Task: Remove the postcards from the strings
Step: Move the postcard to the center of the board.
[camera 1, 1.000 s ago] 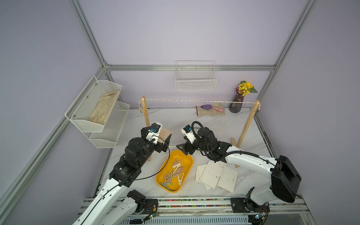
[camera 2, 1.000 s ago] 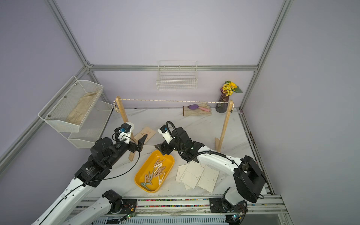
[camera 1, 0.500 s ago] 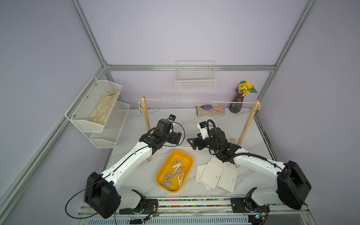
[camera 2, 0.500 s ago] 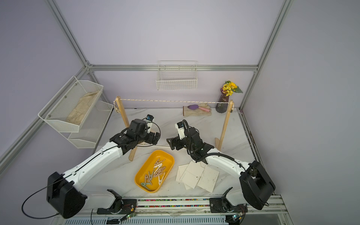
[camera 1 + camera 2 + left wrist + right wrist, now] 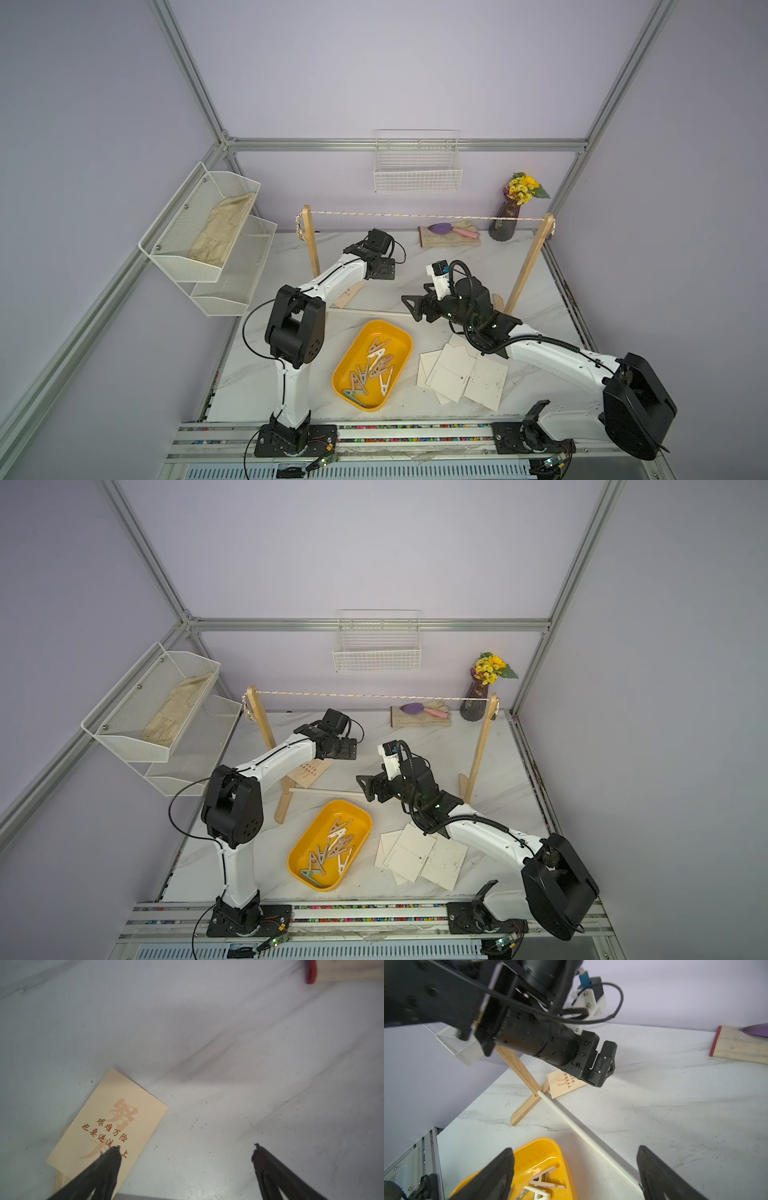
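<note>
Next, my left gripper brings the tan postcard (image 5: pixel 310 773) to the open middle (image 5: pixel 367 765) for my right gripper, because the postcard lies over the wooden foot, away from my right gripper.
The string (image 5: pixel 428 216) (image 5: pixel 374 696) runs bare between two wooden posts, with no card on it. A pile of cream postcards (image 5: pixel 461 374) (image 5: pixel 419 856) lies flat at the front right. One tan postcard with orange characters (image 5: pixel 309 771) (image 5: pixel 108 1126) (image 5: pixel 566 1084) lies on the table by the left post's foot. My left gripper (image 5: pixel 386 270) (image 5: pixel 186 1149) hovers open well above the table; one finger overlaps the tan card's edge in its wrist view and nothing is held. My right gripper (image 5: pixel 411 307) (image 5: pixel 575 1150) is open and empty above the yellow tray's far corner and the white rod.
The yellow tray (image 5: pixel 395 336) holds several clothespins. A white rod (image 5: pixel 374 312) joins the rack's feet. Wooden posts (image 5: pixel 528 266) stand left and right. Gloves with a purple trowel (image 5: pixel 451 235), a flower vase (image 5: pixel 505 220), a wire basket (image 5: pixel 417 166) and a mesh shelf (image 5: pixel 208 232) line the back and left.
My left arm has swung from a raised, folded pose to stretch out above the tan card. My right gripper opened wider and drifted slightly right of the tray.
</note>
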### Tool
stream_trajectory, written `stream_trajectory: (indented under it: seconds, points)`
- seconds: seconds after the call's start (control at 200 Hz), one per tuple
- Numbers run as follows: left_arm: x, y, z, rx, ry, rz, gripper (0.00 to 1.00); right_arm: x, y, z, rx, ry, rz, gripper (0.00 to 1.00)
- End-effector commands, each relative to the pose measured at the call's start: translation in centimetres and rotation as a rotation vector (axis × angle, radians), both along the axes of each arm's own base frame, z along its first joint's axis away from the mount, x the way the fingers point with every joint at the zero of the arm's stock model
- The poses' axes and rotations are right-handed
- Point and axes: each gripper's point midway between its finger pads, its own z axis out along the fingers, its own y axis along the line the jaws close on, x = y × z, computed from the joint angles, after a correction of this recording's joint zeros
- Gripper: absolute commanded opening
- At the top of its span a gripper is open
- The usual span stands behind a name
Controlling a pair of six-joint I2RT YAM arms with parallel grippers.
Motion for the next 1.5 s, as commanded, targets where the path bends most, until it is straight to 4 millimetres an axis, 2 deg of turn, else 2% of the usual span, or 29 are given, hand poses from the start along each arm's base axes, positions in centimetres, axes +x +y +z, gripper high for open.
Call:
stream_trajectory:
  seconds: [0.0,0.08,0.21,0.31,0.515,0.635,0.785,1.025,1.145,1.31,1.405,1.495]
  points:
    - [1.9,2.4,0.6,-0.079,-0.034,0.22,1.0,0.0,-0.6,1.3,0.029,-0.045,-0.018,0.94]
    - [2.2,3.6,-1.1,-0.151,-0.002,0.33,1.0,-0.1,-0.7,1.2,0.027,-0.048,-0.019,0.94]
    - [2.9,4.0,-3.5,-0.234,0.046,0.407,1.0,-0.3,-1.1,1.3,0.024,-0.054,-0.026,0.94]
    - [3.2,3.4,-4.8,-0.255,0.073,0.413,1.0,-0.4,-1.3,1.4,0.024,-0.062,-0.034,0.94]
    - [2.3,2.2,-7.8,-0.28,0.14,0.428,1.0,-0.4,-1.9,2.0,0.031,-0.081,-0.055,0.94]
    - [1.8,0.6,-8.5,-0.29,0.158,0.406,1.0,-0.3,-2.2,2.6,0.038,-0.091,-0.067,0.95]
    - [0.9,-2.6,-9.3,-0.32,0.178,0.364,1.0,-0.5,-2.6,3.2,0.048,-0.106,-0.083,0.95]
    - [-0.2,-9.2,-9.9,-0.414,0.206,0.282,1.0,-0.9,-4.2,3.7,0.061,-0.119,-0.136,0.96]
    - [-0.3,-13.1,-9.7,-0.482,0.207,0.223,1.0,-1.2,-5.0,3.7,0.071,-0.119,-0.167,0.97]
    - [0.2,-17.6,-7.6,-0.576,0.192,0.143,1.0,-1.4,-5.7,3.4,0.082,-0.102,-0.195,0.97]
    - [0.3,-18.6,-5.6,-0.598,0.16,0.104,1.0,-1.2,-6.0,2.8,0.081,-0.083,-0.216,0.97]
    - [0.5,-18.5,-2.3,-0.593,0.091,0.034,1.0,-0.9,-6.3,2.4,0.09,-0.056,-0.244,0.97]
